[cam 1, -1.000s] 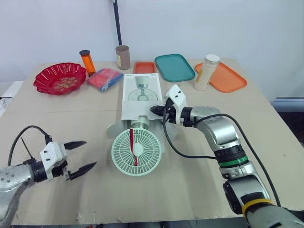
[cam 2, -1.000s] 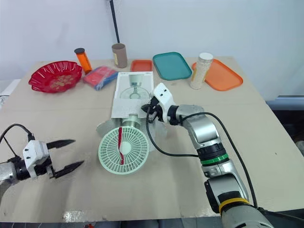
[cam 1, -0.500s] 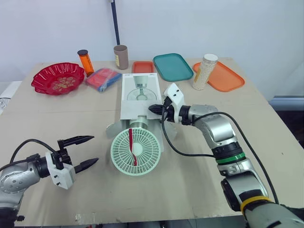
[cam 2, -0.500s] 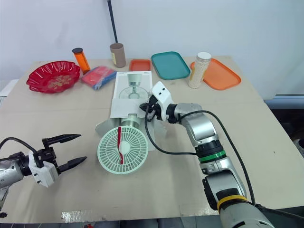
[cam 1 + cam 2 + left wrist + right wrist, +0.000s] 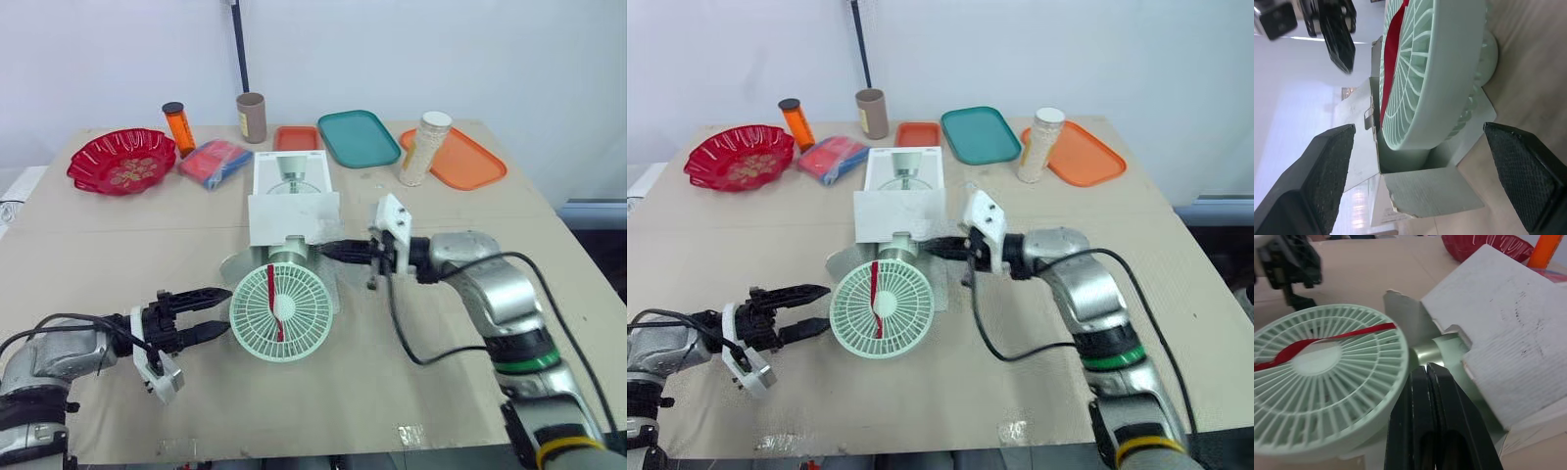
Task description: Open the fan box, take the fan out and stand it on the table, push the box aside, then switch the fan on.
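I expect the fan to come out with its hidden base attached when I pull, because a silver collar (image 5: 288,255) runs from the fan's head (image 5: 281,311) into the box opening.
The pale green fan (image 5: 281,313) lies face up with a red strip across its grille. Its head sticks out of the near open end of the white fan box (image 5: 292,201), and its neck still sits inside. A white box flap (image 5: 292,219) stands raised above the neck. My left gripper (image 5: 225,310) is open at the fan's left rim, and in the left wrist view its fingers (image 5: 1327,181) flank the fan (image 5: 1435,73). My right gripper (image 5: 328,251) is shut and empty, pointing left at the fan's neck (image 5: 1442,350) by the box mouth.
Along the back stand a red bowl (image 5: 122,162), an orange bottle (image 5: 178,127), a cardboard tube (image 5: 252,117), a red and blue packet (image 5: 217,162), a small orange tray (image 5: 297,138), a teal tray (image 5: 359,137), and a jar (image 5: 425,147) on an orange tray (image 5: 465,162).
My left gripper has moved right up to the fan's rim. The right arm has swung out to the right, its fingers now nearer the front at the box mouth. The box flap has risen.
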Available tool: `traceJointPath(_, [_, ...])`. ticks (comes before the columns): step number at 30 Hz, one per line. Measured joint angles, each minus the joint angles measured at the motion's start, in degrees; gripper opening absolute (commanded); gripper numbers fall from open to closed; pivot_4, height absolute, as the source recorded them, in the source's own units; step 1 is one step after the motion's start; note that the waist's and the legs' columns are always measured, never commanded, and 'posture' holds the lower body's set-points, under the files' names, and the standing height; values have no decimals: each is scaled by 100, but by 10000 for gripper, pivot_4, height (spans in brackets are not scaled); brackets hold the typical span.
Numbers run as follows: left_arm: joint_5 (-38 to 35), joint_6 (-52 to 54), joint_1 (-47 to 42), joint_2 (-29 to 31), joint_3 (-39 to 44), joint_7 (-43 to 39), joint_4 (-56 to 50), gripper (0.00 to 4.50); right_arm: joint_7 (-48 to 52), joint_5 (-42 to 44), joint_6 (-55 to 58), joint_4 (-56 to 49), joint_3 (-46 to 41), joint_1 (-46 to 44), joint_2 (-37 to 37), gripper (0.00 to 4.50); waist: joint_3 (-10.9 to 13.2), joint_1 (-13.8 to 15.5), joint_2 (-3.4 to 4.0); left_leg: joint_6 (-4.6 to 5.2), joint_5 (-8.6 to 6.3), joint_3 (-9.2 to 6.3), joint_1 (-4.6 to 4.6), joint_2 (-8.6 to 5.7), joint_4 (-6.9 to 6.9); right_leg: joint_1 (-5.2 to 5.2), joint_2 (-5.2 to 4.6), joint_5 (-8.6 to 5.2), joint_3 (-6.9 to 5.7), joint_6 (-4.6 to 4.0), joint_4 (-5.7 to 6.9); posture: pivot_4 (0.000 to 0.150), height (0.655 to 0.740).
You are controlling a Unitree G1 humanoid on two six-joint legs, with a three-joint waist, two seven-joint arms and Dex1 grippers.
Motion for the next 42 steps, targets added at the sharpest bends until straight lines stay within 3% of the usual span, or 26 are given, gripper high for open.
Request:
traceJointPath(5, [1564, 13, -187, 94, -76, 1638, -39, 44683, 151, 582, 225, -786, -488, 417, -464, 0, -1, -17, -1, 2, 0, 8, 9, 4, -1, 3, 0, 2, -1, -1, 5, 1500, 7400])
traceJointPath(12, [3600, 1562, -193, 1173, -1949, 5222, -616, 44683, 75, 778, 334, -1064, -655, 887, -796, 0, -2, -6, -4, 3, -1, 13, 12, 2, -1, 3, -6, 4, -2, 3, 10, 1500, 7400])
traceJointPath(13, [3757, 1841, -233, 1256, -2253, 5697, -647, 44683, 35, 768, 326, -1068, -668, 913, -808, 0, -2, 0, -4, 3, -1, 13, 11, 1, -1, 3, -6, 3, -2, 3, 10, 1500, 7400])
traceJointPath(19, [3893, 2662, -704, 1432, -3299, 6823, -693, 44683, -46, 652, 270, -1119, -602, 1243, -909, 0, -3, 56, -8, 4, -1, 18, 7, -2, 0, 2, -7, 3, -1, 3, 10, 1500, 7400])
traceJointPath(27, [3593, 2978, -948, 1665, -4073, 6962, -693, 44683, -72, 606, 238, -1131, -592, 1242, -909, 0, -4, 57, -9, 4, -1, 19, 9, -2, 1, 3, -7, 3, -1, 3, 13, 1500, 7400])
traceJointPath(40, [3061, 3238, -1144, 1634, -4562, 6634, -850, 44683, -78, 597, 199, -1177, -574, 1263, -923, 0, -5, 66, -11, 4, -1, 20, 10, -4, 8, 3, -7, 3, 0, 3, 22, 1500, 7400])
traceJointPath(42, [3047, 3269, -1144, 1632, -4624, 6640, -843, 36890, -112, 596, 200, -1177, -574, 1267, -923, 0, -6, 66, -12, 4, -1, 20, 10, -4, 8, 3, -7, 3, 1, 3, 23, 1500, 7400])
